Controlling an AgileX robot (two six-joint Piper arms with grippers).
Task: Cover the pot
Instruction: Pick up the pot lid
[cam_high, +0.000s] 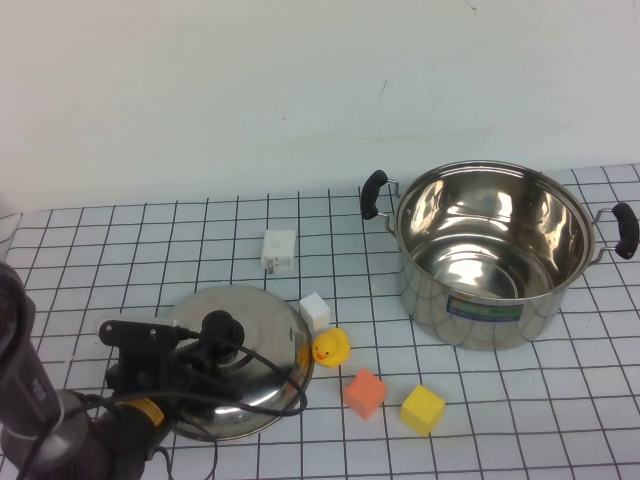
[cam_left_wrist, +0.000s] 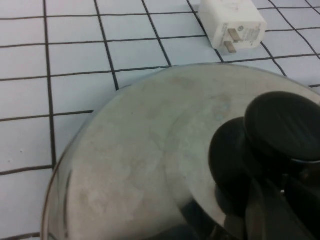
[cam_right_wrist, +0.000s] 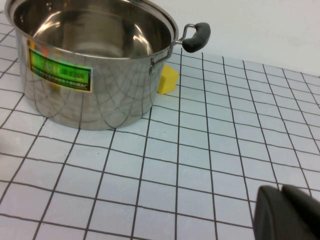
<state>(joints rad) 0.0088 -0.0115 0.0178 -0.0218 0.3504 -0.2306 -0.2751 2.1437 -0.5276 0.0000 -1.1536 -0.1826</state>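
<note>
The lid's black knob (cam_high: 222, 327) is in front of my left gripper's fingers, so next I open them, reach farther ahead and close them around the knob (cam_left_wrist: 284, 125) before I lift the lid.
The pot (cam_high: 490, 250) is a large shiny steel pot with two black side handles and a blue-green label, standing open at the right of the table; it also shows in the right wrist view (cam_right_wrist: 90, 65). The domed steel lid (cam_high: 255, 350) with a black knob (cam_high: 219, 325) lies at the front left, and it also shows in the left wrist view (cam_left_wrist: 150, 165). My left gripper (cam_high: 200, 342) is over the lid, right at the knob (cam_left_wrist: 285, 130). My right gripper (cam_right_wrist: 280, 189) is shut and empty, well above the table, apart from the pot.
A white plug adapter (cam_high: 279, 250) lies behind the lid. A white cube (cam_high: 315, 311), a yellow duck (cam_high: 331, 347), an orange cube (cam_high: 364, 392) and a yellow cube (cam_high: 423, 409) lie between lid and pot. The wall is behind the table.
</note>
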